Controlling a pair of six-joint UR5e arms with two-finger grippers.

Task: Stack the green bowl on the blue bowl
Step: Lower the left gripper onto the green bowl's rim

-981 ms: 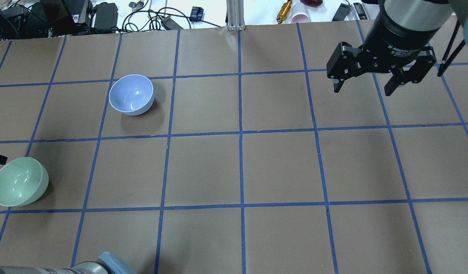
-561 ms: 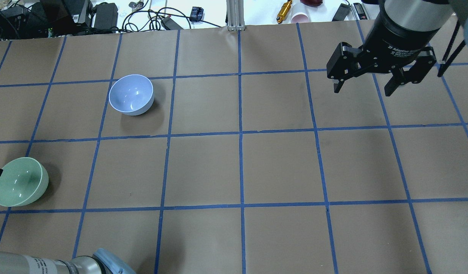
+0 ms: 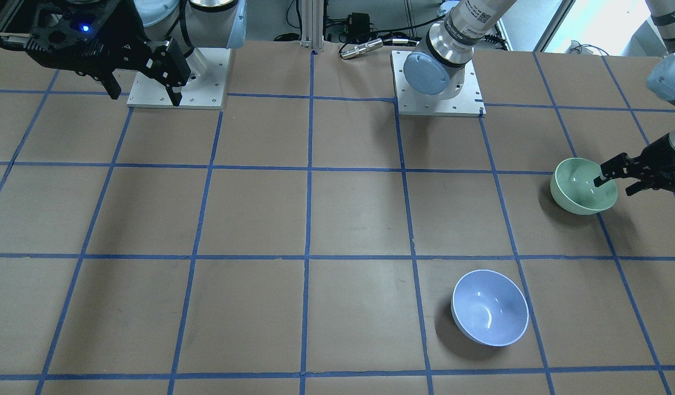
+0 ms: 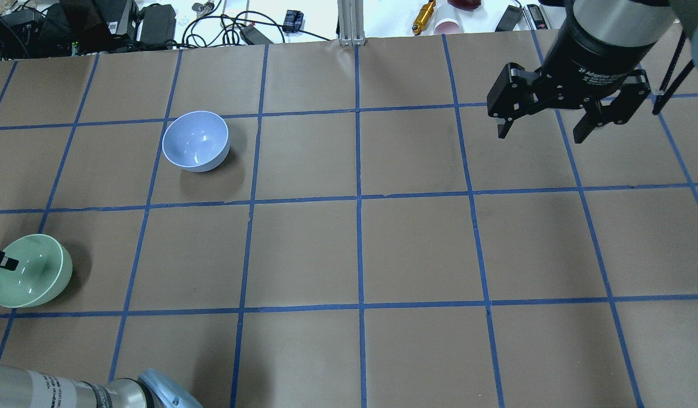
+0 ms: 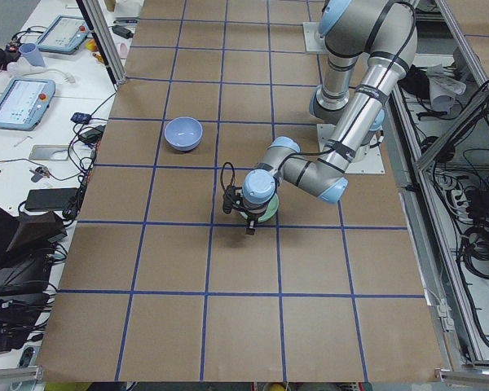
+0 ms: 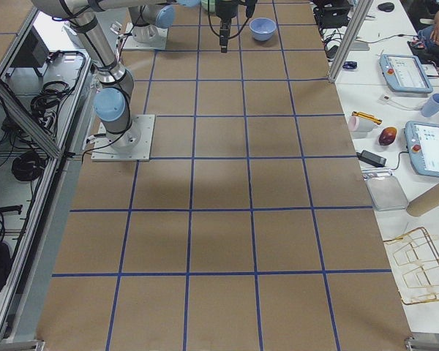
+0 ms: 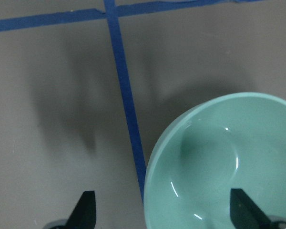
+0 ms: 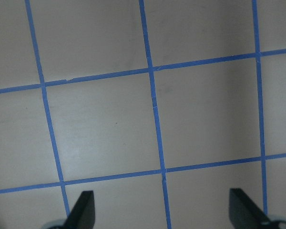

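Note:
The green bowl will sink almost to its rim in the blue bowl when I lower it, because the blue bowl's wide opening is open and empty.
The green bowl stands upright at the table's left edge; it also shows in the front view and the left wrist view. My left gripper is open and straddles its rim, one finger over the inside and one outside. In the overhead view only one fingertip shows. In the left wrist view the left gripper has the rim between its fingers. The blue bowl stands apart, farther back and to the right, also seen from the front. My right gripper is open and empty, high over the back right.
The table is brown paper with a blue tape grid. Cables, a gold cylinder and a pink cup lie beyond the far edge. The arm bases sit on white plates. My left arm's elbow is at the near left edge.
My left fingertip has moved right, from beside the green bowl's rim to over its inside. The left arm's elbow has come further into view. The right gripper has barely moved.

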